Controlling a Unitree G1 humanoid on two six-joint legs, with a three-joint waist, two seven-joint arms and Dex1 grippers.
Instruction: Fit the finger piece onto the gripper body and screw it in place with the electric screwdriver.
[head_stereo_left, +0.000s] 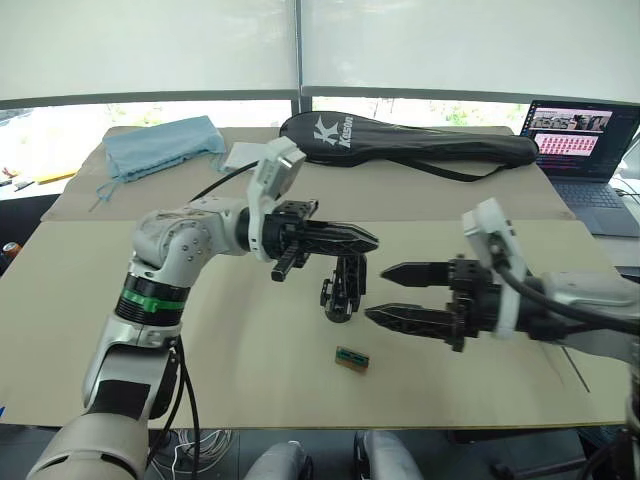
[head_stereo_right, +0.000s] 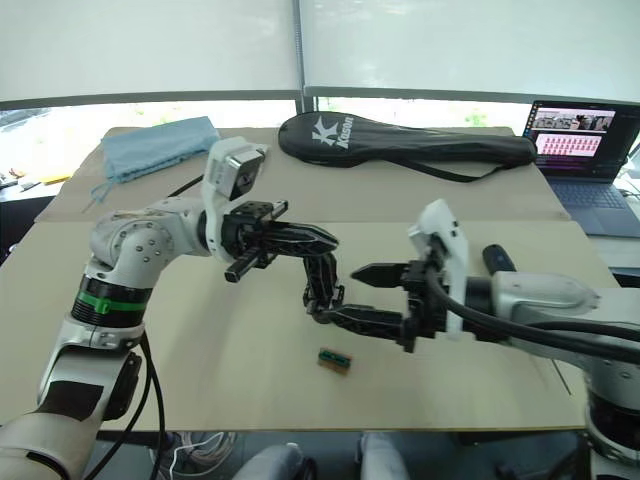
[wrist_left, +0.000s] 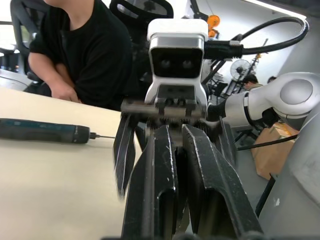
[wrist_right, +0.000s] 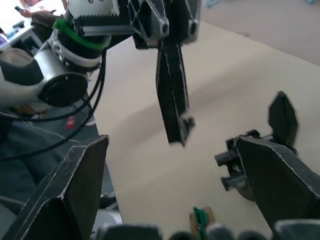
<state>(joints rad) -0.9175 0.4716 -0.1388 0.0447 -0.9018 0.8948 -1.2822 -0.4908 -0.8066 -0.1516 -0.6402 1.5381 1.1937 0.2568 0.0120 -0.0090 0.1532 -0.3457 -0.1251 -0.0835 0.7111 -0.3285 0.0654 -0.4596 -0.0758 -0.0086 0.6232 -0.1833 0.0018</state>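
Note:
I expect the finger piece (wrist_right: 171, 90) to stay seated by itself when I fit it onto the gripper body, because it has a stepped foot at its lower end (wrist_right: 185, 128).
My left gripper (head_stereo_left: 368, 240) is shut on the finger piece (wrist_right: 171, 95), a flat black tapered piece that hangs base-down from its fingertips above the table. Just below and beside it the gripper body (head_stereo_left: 332, 305) stands on the table, its own pointed finger (wrist_right: 282, 117) sticking up. My right gripper (head_stereo_left: 392, 296) is wide open to the right of the body, level with it, holding nothing. The electric screwdriver (wrist_left: 45, 131) lies on the table behind my right arm, its end showing in the right eye view (head_stereo_right: 497, 258).
A small green-brown block (head_stereo_left: 351, 359) lies near the table's front edge. A black racket bag (head_stereo_left: 400, 140), a blue cloth (head_stereo_left: 165, 145) and a laptop (head_stereo_left: 580, 150) sit at the back. A person in a black shirt (wrist_left: 95, 55) sits on my right.

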